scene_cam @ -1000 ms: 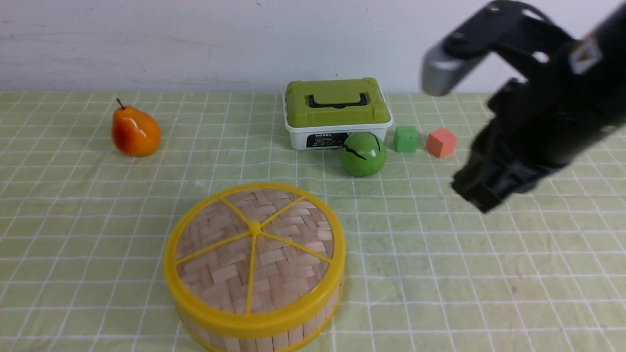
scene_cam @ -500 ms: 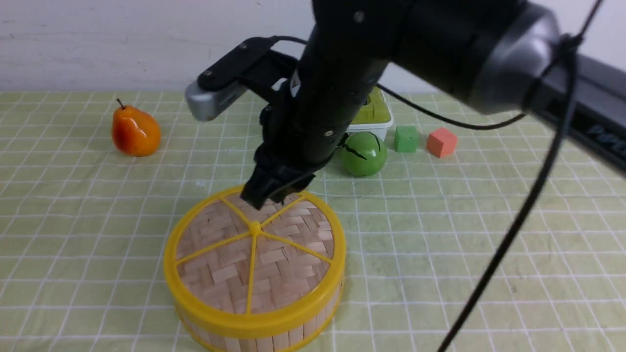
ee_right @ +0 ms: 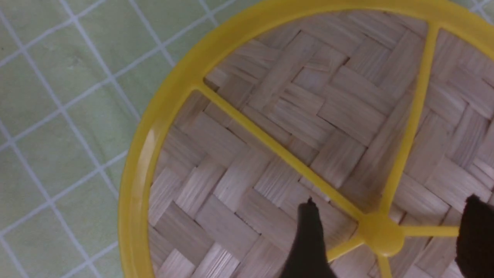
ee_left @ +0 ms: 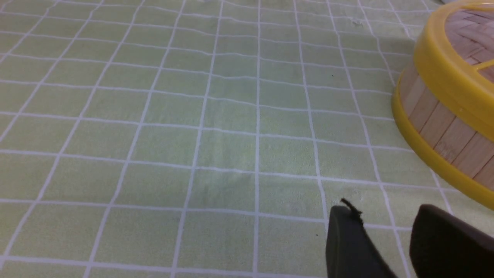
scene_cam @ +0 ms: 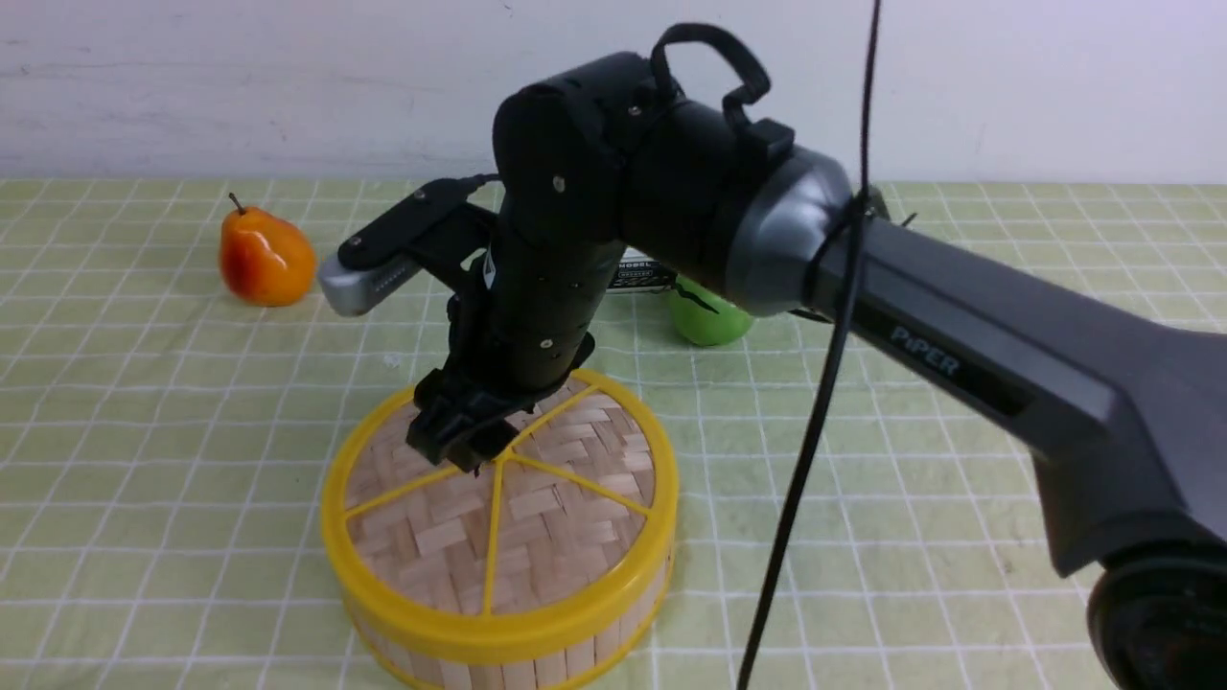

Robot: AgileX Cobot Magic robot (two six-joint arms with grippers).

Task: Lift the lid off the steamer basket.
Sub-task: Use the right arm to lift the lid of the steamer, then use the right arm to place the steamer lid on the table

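My gripper will bring the lid free and leave the steamer basket behind when it lifts, because the lid's smooth yellow rim [scene_cam: 495, 639] just caps the steamer basket's slatted side.
The lid [scene_cam: 537, 517], woven bamboo with a yellow rim and spokes, sits on the steamer basket [scene_cam: 498, 661] near the table's front. My right gripper [scene_cam: 462, 448] hangs open just above the lid's middle. In the right wrist view, the right gripper [ee_right: 390, 204] has one dark finger on each side of the yellow centre knob [ee_right: 382, 233], with neither finger touching it. The left gripper [ee_left: 386, 211] hovers low over the cloth to the left of the basket wall [ee_left: 436, 119]. Its fingers stand partly open with nothing between them.
An orange pear [scene_cam: 266, 257] lies at the back left. A green round fruit [scene_cam: 711, 321] and a white box [scene_cam: 640, 276] are mostly hidden behind the right arm. A black cable [scene_cam: 815, 431] hangs down in front. A green checked cloth [scene_cam: 144, 431] covers the table.
My right arm has swung in from the far right and come down over the lid's centre. Its jaws have spread apart around the knob. The lid and basket have not moved.
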